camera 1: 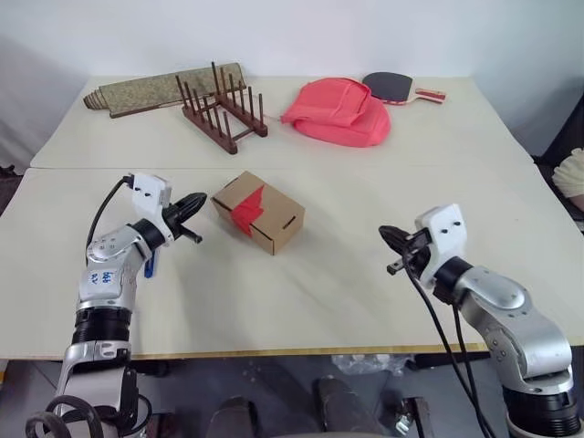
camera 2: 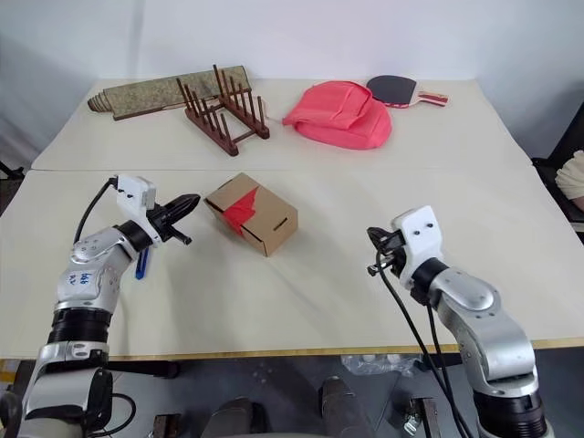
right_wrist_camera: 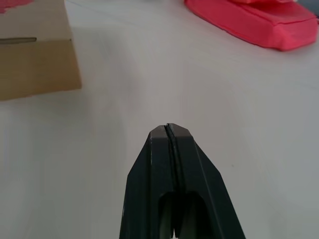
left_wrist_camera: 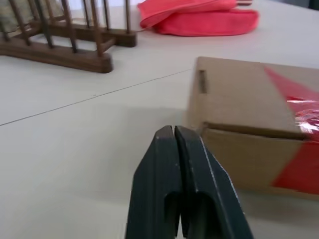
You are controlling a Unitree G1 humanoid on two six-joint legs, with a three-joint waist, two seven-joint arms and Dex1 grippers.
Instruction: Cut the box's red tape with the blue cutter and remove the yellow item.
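Note:
My two grippers should push opposite ends [camera 1: 288, 234] and turn the box around before my left gripper takes the blue cutter, because the box's taped side [camera 1: 241, 224] is facing my left gripper.
The brown cardboard box [camera 1: 274, 222] lies at an angle on the near table, with ragged red tape [camera 1: 248, 211] across its top and side. My left gripper [camera 1: 202, 198] is shut and empty, its tip just short of the box's left corner [left_wrist_camera: 199, 130]. A short blue piece of the blue cutter [camera 2: 140, 266] shows on the table beneath my left forearm; the rest is hidden. To the right of the box, well apart from it, my right gripper [camera 1: 384, 231] hovers above the table, shut on nothing. The yellow item is hidden.
On the far table are a wooden rack [camera 1: 223, 110], a pink-red fabric bag [camera 1: 339, 112], a table-tennis paddle [camera 1: 394, 87] and a rolled mat [camera 1: 155, 89]. A seam [camera 1: 365, 168] divides the two tables. The near table's front edge [camera 1: 301, 350] runs below both arms.

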